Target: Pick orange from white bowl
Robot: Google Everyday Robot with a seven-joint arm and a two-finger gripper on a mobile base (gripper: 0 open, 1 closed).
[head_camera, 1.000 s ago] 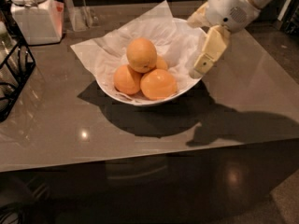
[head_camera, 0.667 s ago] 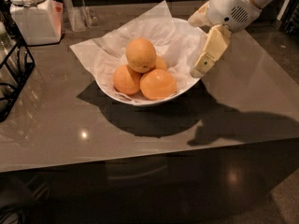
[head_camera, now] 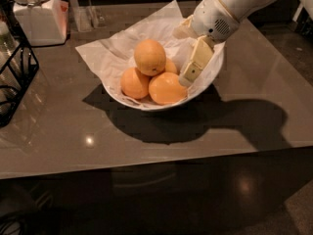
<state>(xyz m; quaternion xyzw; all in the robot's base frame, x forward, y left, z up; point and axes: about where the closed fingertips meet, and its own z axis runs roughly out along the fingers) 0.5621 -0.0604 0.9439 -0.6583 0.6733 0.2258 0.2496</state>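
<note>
A rounded edge [head_camera: 171, 66] shows behind the top orange [head_camera: 149, 57], so I expect to find another orange hidden there when I lift the top orange.
The white bowl [head_camera: 205, 84], lined with crumpled white paper, stands in the middle of the dark table. It holds several oranges. The orange [head_camera: 149, 57], the largest and dullest, sits on top of the pile. Two brighter oranges lie in front of it, one to the left [head_camera: 134, 82] and one to the right [head_camera: 166, 88]. My gripper [head_camera: 182, 57] reaches in from the upper right over the bowl's right side, just right of the top orange. It is open and empty. One finger [head_camera: 195, 62] points down beside the front right orange.
A white lidded jar [head_camera: 35, 14] stands at the back left. A black wire rack [head_camera: 13, 70] is at the left edge. A clear stand [head_camera: 85, 11] is behind the bowl. The table's front edge [head_camera: 146, 168] runs across the lower half of the view.
My gripper has moved left and down, from beside the bowl's right rim to inside the bowl next to the oranges. The oranges have not moved.
</note>
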